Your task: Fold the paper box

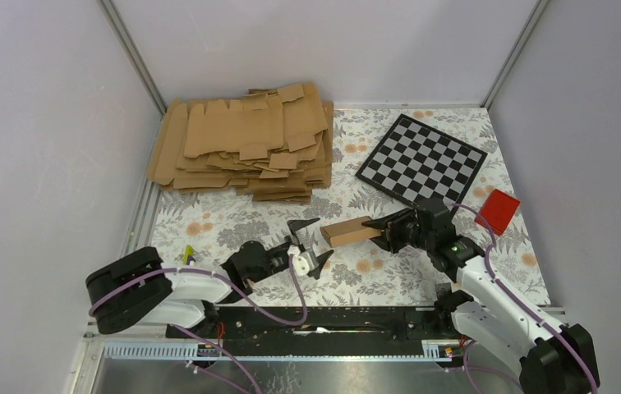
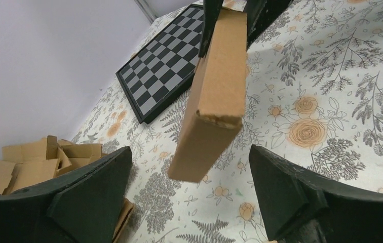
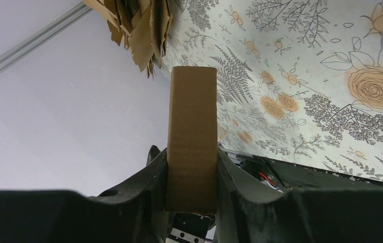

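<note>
The robot's right gripper is shut on one end of the paper box (image 1: 367, 230), so the left gripper should take the box's loose end (image 1: 326, 236) so that the right gripper can press that end's edge.
The paper box (image 1: 351, 232) is a small brown folded rectangular box held above the floral table. My right gripper (image 1: 389, 230) is shut on its right end; in the right wrist view both fingers press its sides (image 3: 191, 152). My left gripper (image 1: 307, 242) is open just left of the box's free end, not touching it. In the left wrist view the box (image 2: 215, 96) hangs ahead between my spread fingers (image 2: 93, 187).
A big pile of flat brown cardboard blanks (image 1: 246, 139) lies at the back left. A checkerboard (image 1: 420, 158) lies at the back right, with a small red block (image 1: 498, 210) to its right. Grey walls close in both sides.
</note>
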Controlling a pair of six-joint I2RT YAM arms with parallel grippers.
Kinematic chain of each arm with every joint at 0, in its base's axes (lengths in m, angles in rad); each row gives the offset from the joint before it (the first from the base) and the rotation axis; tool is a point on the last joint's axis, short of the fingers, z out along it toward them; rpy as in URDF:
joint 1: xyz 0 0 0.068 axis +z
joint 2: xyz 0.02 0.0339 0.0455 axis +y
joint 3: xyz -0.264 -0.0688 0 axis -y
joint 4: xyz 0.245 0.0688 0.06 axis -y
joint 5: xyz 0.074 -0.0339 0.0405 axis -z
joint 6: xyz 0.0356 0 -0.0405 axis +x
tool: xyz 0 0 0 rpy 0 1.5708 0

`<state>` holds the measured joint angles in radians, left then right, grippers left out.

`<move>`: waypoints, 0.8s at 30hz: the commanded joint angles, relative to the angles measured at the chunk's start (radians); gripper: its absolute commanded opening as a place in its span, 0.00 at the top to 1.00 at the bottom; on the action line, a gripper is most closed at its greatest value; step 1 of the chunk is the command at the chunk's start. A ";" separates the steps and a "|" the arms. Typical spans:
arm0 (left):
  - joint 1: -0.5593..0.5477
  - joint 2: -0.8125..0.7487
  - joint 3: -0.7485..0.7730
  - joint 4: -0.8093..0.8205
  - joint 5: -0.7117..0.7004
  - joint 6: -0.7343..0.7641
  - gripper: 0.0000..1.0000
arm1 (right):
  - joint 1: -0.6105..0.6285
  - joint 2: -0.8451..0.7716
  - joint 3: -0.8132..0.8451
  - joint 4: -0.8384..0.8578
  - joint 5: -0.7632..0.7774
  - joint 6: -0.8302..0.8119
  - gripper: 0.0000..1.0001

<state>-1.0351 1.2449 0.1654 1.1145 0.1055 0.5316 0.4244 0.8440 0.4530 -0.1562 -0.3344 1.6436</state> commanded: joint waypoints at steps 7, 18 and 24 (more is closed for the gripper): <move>-0.003 0.133 0.098 0.094 0.065 0.000 0.34 | -0.004 0.020 -0.008 -0.006 -0.023 0.009 0.68; 0.056 0.151 0.055 0.211 0.192 -0.253 0.68 | -0.004 -0.019 -0.018 -0.006 0.045 -0.036 0.18; 0.105 0.151 0.038 0.232 0.254 -0.424 0.79 | -0.004 -0.059 -0.018 -0.036 0.094 -0.096 0.05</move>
<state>-0.9394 1.3964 0.2123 1.2396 0.2821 0.2638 0.4244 0.8146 0.4252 -0.1699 -0.2977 1.6051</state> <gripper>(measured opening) 0.338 0.915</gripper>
